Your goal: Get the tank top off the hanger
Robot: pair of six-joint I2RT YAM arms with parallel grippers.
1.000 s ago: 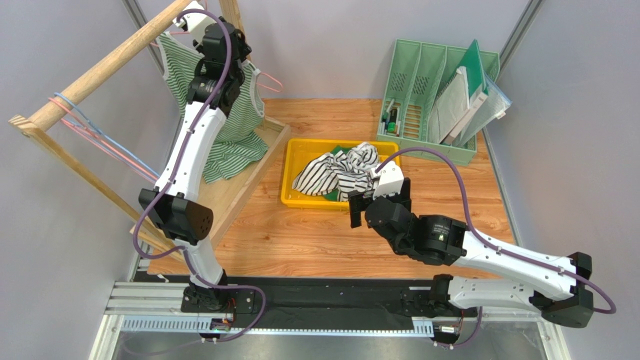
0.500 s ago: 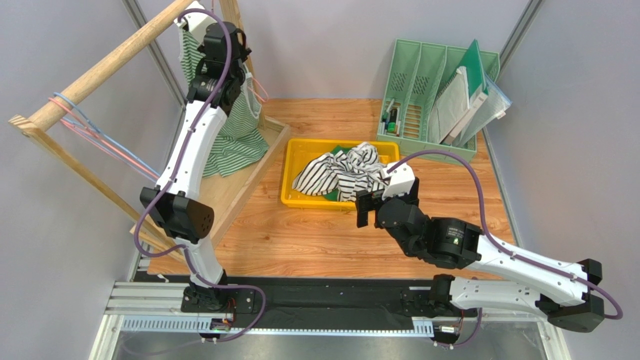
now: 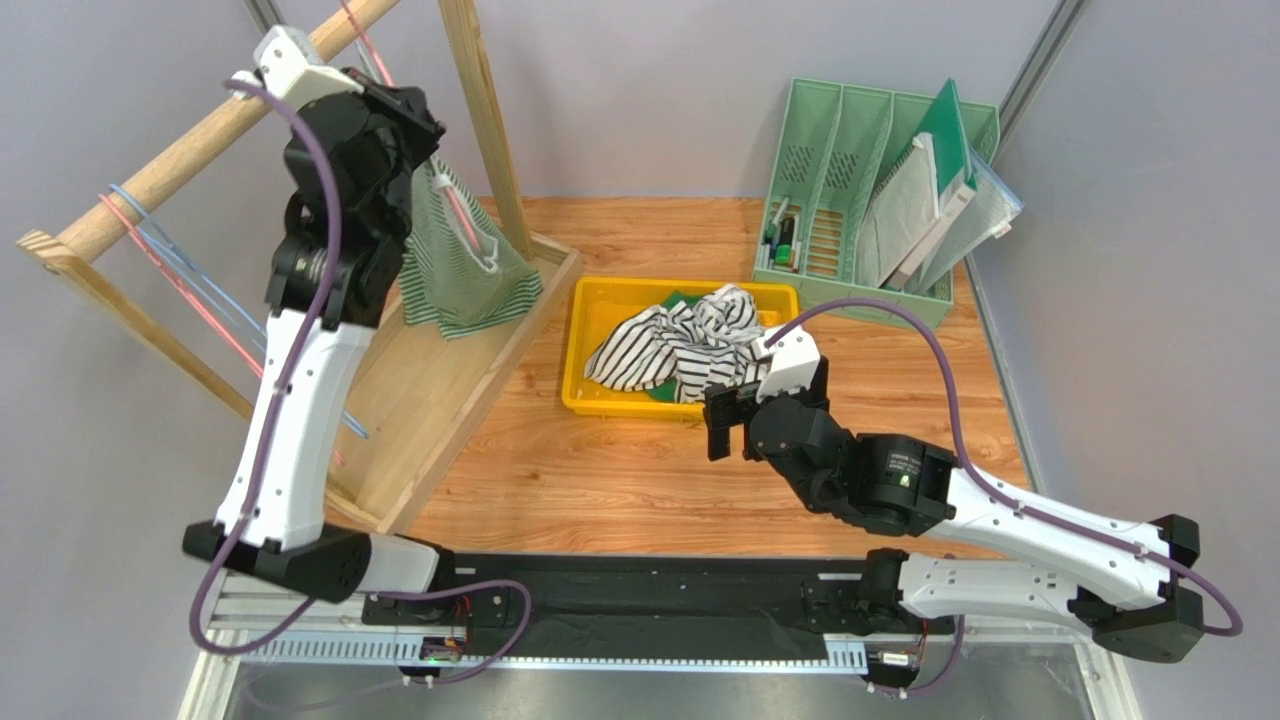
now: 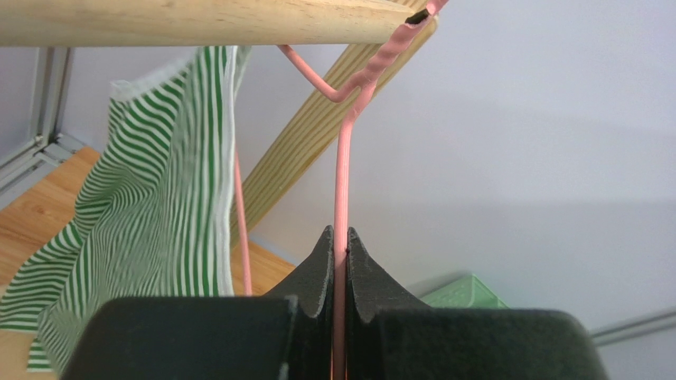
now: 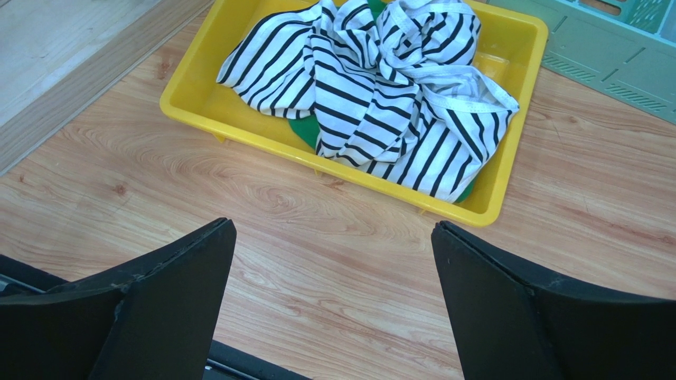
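My left gripper is holding only the hanger's pink wire (image 4: 342,166), so my right gripper should continue to go toward the tank top (image 3: 469,278) until it closes on the tank top's strap.
The green-and-white striped tank top (image 3: 458,267) hangs bunched from a pink wire hanger (image 3: 463,222) under the wooden rail (image 3: 166,158) at the back left. My left gripper (image 3: 425,150) is raised beside the rail. In the left wrist view it (image 4: 339,237) is shut on the hanger's pink wire (image 4: 343,170), with the tank top (image 4: 159,198) draped to the left of it and the rail (image 4: 198,20) overhead. My right gripper (image 3: 739,408) is open and empty over the table by the yellow bin; it also shows in the right wrist view (image 5: 333,229).
A yellow bin (image 3: 589,323) holds black-and-white striped clothes (image 3: 684,345), also in the right wrist view (image 5: 373,79). A green file rack (image 3: 872,195) stands at the back right. The rack's upright post (image 3: 481,105) and base board (image 3: 428,390) fill the left side.
My left arm has swung left and up with the hanger, and the tank top has shifted with it and now hangs bunched. The right gripper has barely moved.
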